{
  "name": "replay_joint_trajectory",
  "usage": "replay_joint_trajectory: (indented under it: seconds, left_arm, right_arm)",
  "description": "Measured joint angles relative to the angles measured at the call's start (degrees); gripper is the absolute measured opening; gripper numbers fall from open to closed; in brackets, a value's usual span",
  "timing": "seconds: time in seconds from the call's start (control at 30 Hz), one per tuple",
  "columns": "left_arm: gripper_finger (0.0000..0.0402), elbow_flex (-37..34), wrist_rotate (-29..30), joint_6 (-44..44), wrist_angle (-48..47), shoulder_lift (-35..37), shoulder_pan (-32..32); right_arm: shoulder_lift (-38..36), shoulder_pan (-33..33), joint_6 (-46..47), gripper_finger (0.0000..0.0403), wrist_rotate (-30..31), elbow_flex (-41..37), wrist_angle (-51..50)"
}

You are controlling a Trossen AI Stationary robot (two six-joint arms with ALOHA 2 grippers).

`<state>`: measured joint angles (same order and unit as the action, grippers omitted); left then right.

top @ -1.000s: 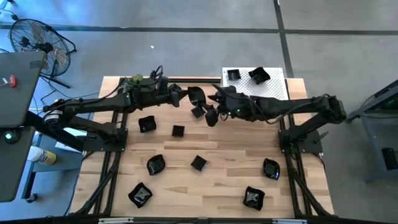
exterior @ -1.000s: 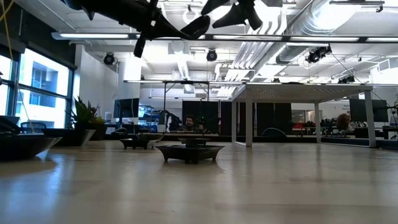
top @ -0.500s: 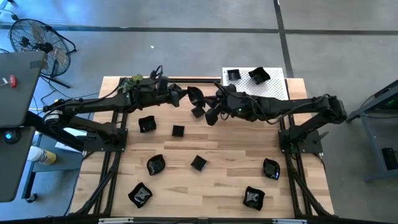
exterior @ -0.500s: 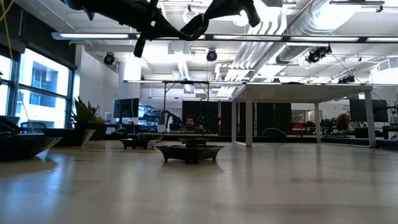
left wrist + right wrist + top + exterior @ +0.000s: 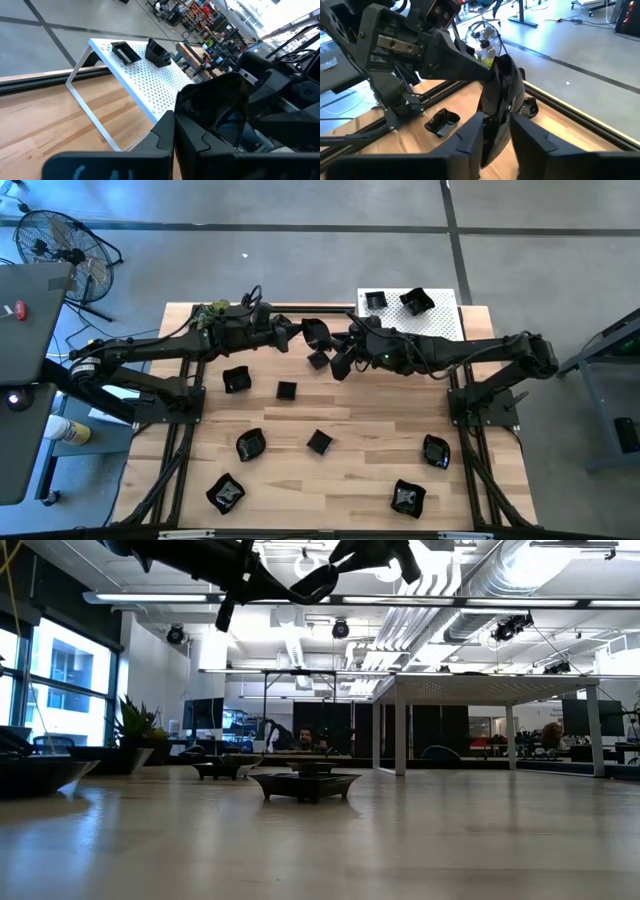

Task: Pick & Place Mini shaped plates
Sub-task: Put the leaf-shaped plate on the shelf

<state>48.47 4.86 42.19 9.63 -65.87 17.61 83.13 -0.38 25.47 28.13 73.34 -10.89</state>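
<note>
The plate [image 5: 317,333] is pinched by my left gripper only and the stand [image 5: 418,323] is on my right gripper's side, so next my right gripper needs to close on the plate and my left gripper to open before my right gripper takes the plate to the stand.
One glossy black mini plate [image 5: 315,332] hangs in the air above the table's far middle, between both grippers. My left gripper [image 5: 303,333] reaches in from the left and is shut on it. My right gripper [image 5: 333,360] comes from the right, its two fingers still open around the plate's other edge [image 5: 495,125]. Several more black plates rest flat on the wood, such as one [image 5: 286,390] and another [image 5: 319,442]. Two plates [image 5: 375,300] [image 5: 417,302] sit on a white perforated stand [image 5: 425,325]. My left gripper pinches the plate's rim [image 5: 202,117] between its two fingers, coming level from the table's left. The plate is lifted clear and stands on edge. My right gripper has the plate's opposite rim [image 5: 492,142] between its two fingers [image 5: 470,137], coming from the table's right, slanting slightly down.
A green leafy ball [image 5: 215,310] lies at the far left corner beside the left arm. One plate [image 5: 318,360] sits on the table right under the two grippers. The near half holds scattered plates [image 5: 225,493] [image 5: 407,498] [image 5: 436,450]. A fan [image 5: 60,245] stands on the floor.
My right gripper has partly closed on the plate in my left gripper, so the plate's free edge now lies between its fingers. My left gripper and the plate have kept still.
</note>
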Motion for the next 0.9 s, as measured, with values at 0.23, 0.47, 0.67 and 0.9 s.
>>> replay_joint_trajectory:
  seconds: [0.23,0.47,0.67,0.9]
  left_arm:
    - [0.0000,0.0,0.0,-1.4,0.9,0.0,0.0]
    - [0.0000,0.0,-0.2,-1.5,0.8,0.0,0.0]
    - [0.0018,0.0,-3.1,-1.5,1.1,0.0,-0.1]
    - [0.0094,0.0,-4.6,-3.4,0.5,1.2,0.0]
  right_arm:
    - [0.8,-0.9,-0.2,0.0126,0.2,0.0,0.0]
    - [0.8,-1.2,-1.2,0.0047,0.5,0.0,0.0]
    - [0.8,-1.4,-2.4,0.0006,2.4,0.0,0.7]
    - [0.1,-1.9,-2.6,0.0009,2.4,0.0,0.5]
